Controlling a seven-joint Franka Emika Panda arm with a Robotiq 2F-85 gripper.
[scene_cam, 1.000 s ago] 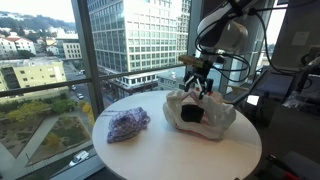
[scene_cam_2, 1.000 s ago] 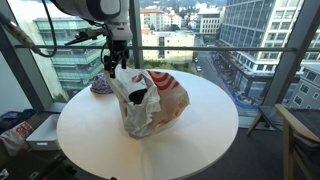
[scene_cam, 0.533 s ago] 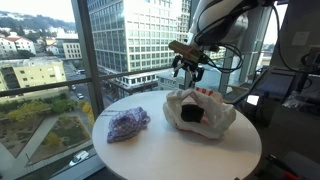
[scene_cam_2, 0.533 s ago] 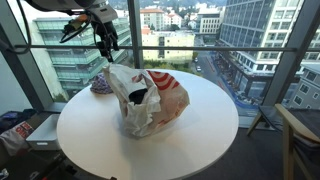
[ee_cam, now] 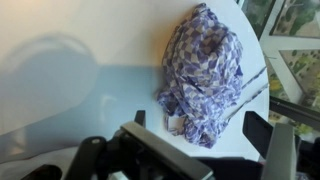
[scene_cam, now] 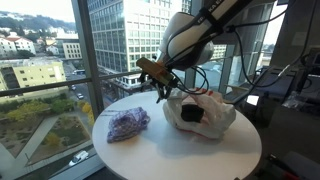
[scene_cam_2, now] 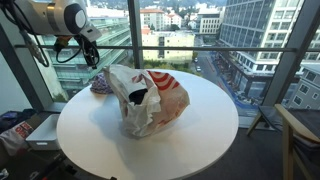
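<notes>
I keep moving my open gripper over and down until its fingers are on both sides of the folds, because the checked cloth is bunched up and clear of the plastic bag.
A crumpled purple-and-white checked cloth lies on the round white table near its window-side edge. My gripper hangs in the air between that cloth and a white plastic bag with red print, touching neither. In the wrist view the cloth fills the upper middle. The gripper is open above the cloth's lower end, with one dark fingertip on each side. Nothing is held.
The bag, with something dark in its mouth, sits at the table's middle. Floor-to-ceiling window glass and frames stand close behind the table. The table's edge runs right beside the cloth. A chair stands off to one side.
The arm has swung away from above the bag toward the purple cloth and the window. The jaws stayed open throughout.
</notes>
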